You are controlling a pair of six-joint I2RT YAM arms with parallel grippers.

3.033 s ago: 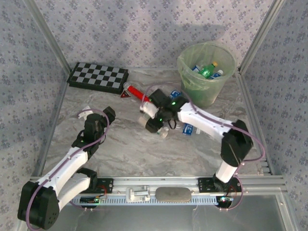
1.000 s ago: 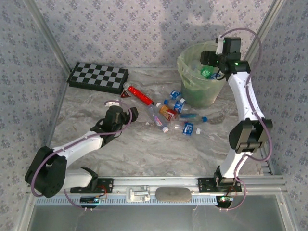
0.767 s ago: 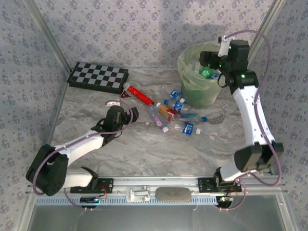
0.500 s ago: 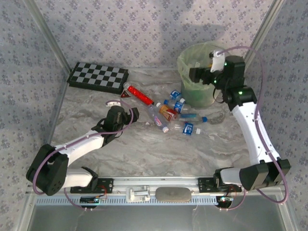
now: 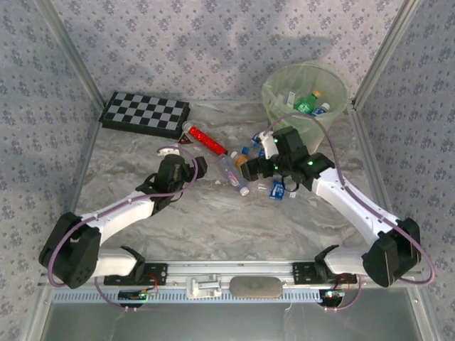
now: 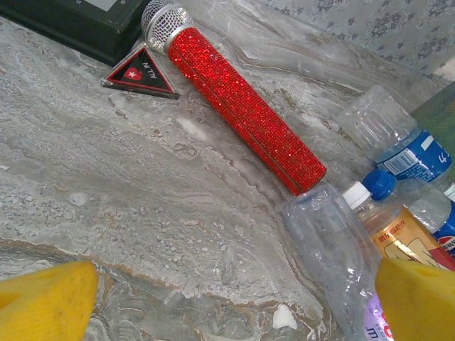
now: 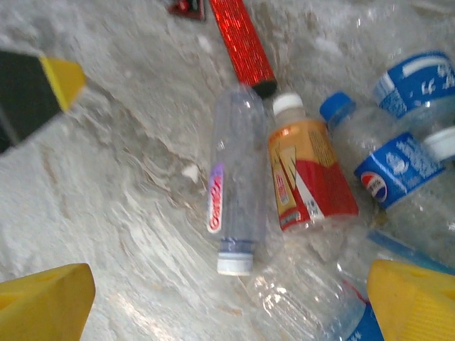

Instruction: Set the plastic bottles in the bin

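Note:
My right gripper should keep going down toward its blue label [image 5: 277,190] until the fingers are on both sides of it, as the nearest blue-labelled bottle [image 5: 265,186] is free at the front edge of the group.
Several plastic bottles lie in a cluster mid-table: a clear one with a white cap [image 7: 234,192] [image 5: 233,172], an orange-labelled one [image 7: 309,174] [image 5: 246,165], and blue-labelled ones [image 7: 402,174] [image 5: 279,189]. More bottles, one of them green [image 5: 306,105], lie inside the pale green bin [image 5: 274,117] at the back right. My right gripper [image 7: 231,305] [image 5: 254,165] hangs open above the clear bottle's cap end, holding nothing. My left gripper [image 6: 231,305] [image 5: 188,162] is open low over bare table, with the clear bottle's base [image 6: 334,241] by its right finger.
A red glitter microphone [image 6: 242,106] [image 5: 204,139] lies beside the bottles, with a small black triangle with a red star [image 6: 138,71] by its head. The checkerboard [image 5: 146,114] sits at the back left. Patterned walls and metal rails enclose the table.
My right arm swung from over the bin down to the bottle cluster, and its jaws opened wide. The left arm has moved closer to the bottles.

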